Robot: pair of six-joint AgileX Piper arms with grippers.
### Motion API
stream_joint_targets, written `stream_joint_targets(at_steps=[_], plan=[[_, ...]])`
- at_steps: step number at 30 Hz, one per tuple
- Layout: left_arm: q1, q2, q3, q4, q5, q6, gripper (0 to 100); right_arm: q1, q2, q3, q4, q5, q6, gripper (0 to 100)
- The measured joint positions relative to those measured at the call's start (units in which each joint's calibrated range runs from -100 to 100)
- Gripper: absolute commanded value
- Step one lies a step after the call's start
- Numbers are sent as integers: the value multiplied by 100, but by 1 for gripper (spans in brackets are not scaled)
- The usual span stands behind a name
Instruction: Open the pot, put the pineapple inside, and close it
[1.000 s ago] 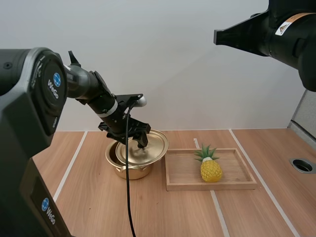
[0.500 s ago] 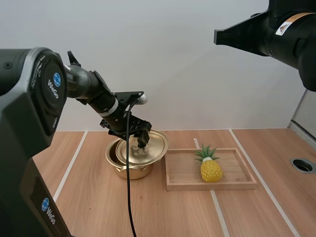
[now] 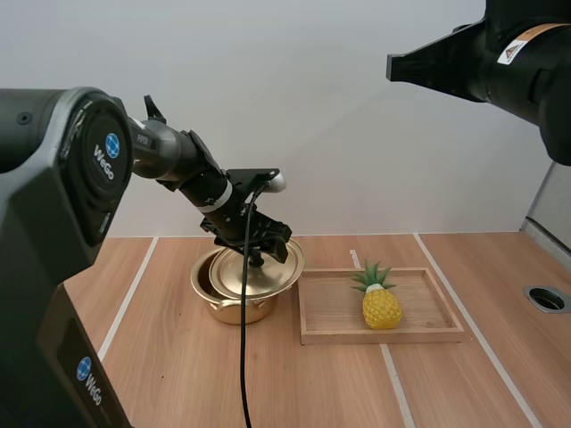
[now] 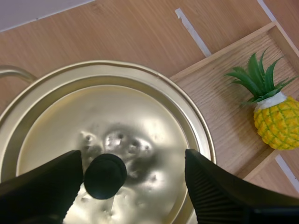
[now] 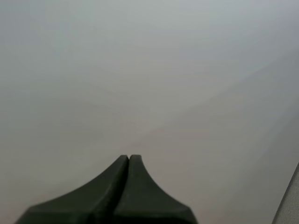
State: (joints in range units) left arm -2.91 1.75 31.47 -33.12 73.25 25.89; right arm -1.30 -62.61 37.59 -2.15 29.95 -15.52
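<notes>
The gold lid point(image 3: 278, 278) sits crooked and leaves part of the pot's opening uncovered point(image 3: 205, 278), so the lid will come off and the pot will stay standing when I lift.
A gold pot point(image 3: 212, 301) stands left of the wooden tray point(image 3: 339, 335). Its gold lid point(image 3: 260, 270) lies askew on the rim, shifted toward the tray, leaving part of the pot's mouth uncovered. My left gripper point(image 3: 260, 253) hovers just over the lid, open. In the left wrist view the gripper point(image 4: 133, 158) straddles the lid point(image 4: 145, 112), the black knob point(image 4: 105, 176) close beside one finger. The yellow pineapple point(image 3: 381, 304) with green leaves lies on its side in the tray; it is also in the left wrist view. My right gripper point(image 3: 393, 67) is held high, shut point(image 5: 128, 159) on nothing.
White tape lines point(image 3: 125, 299) run along the wooden table. A round hole point(image 3: 546, 299) sits in the table near its right edge. The tray's rim point(image 4: 219, 70) lies right next to the lid's edge.
My left gripper has shifted a little to the right above the lid and turned. The lid stays tilted across the pot. The right arm has not moved.
</notes>
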Motion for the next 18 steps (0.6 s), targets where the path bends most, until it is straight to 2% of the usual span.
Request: stream_joint_targets(at_steps=[8, 18], plan=[[-7, 31, 0, 372, -254, -110, 100, 0, 0, 0, 0, 16, 0, 0], [-7, 31, 0, 473, -438, -177, 100, 0, 0, 0, 0, 97, 0, 0]])
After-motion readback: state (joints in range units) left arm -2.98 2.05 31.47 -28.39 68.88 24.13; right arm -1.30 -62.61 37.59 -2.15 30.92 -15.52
